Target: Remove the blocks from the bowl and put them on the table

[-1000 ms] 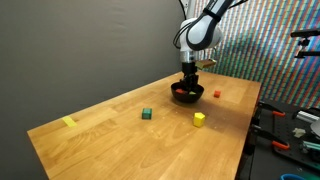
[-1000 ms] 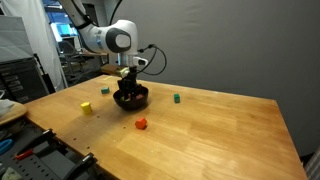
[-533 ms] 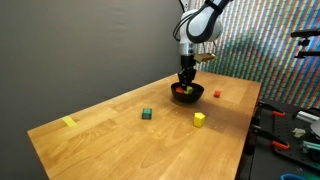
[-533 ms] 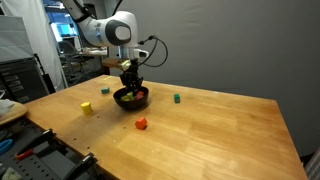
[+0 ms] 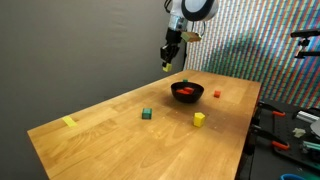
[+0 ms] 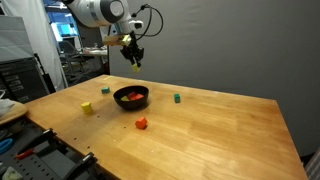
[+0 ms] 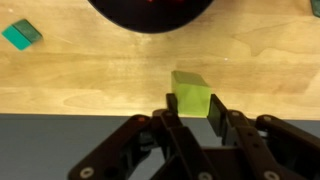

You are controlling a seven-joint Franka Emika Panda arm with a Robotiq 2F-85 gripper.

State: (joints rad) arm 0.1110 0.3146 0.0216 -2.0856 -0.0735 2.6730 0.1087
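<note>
The yellow-green block point(image 5: 167, 67) is clear of the black bowl's edge, so my gripper keeps moving away from the bowl and lets go of the block over open table point(image 5: 141, 94).
My gripper point(image 5: 166, 66) point(image 6: 134, 62) hangs high above the table, to one side of the black bowl point(image 5: 198, 97) point(image 6: 143, 103). In the wrist view the gripper point(image 7: 190, 108) is shut on a yellow-green block point(image 7: 190, 92). The bowl's edge shows at the top of the wrist view point(image 7: 150, 14). Red shows inside the bowl point(image 5: 185, 90) point(image 6: 133, 98). On the wooden table point(image 5: 110, 135) point(image 6: 220, 130) lie a green block point(image 5: 146, 114) point(image 6: 176, 99) point(image 7: 20, 35), a yellow block point(image 5: 199, 119) point(image 6: 87, 107) and a red block point(image 5: 216, 94) point(image 6: 141, 124).
A flat yellow tape strip point(image 5: 68, 122) lies near one table corner. A small orange-red block point(image 6: 103, 90) sits to the right of the bowl. Tools and clutter point(image 5: 290, 125) stand off the table's edge, and a rack point(image 6: 20, 80) stands beside it.
My gripper has risen out of the bowl with the yellow-green block and moved sideways, away from the bowl. The blocks on the table have not moved.
</note>
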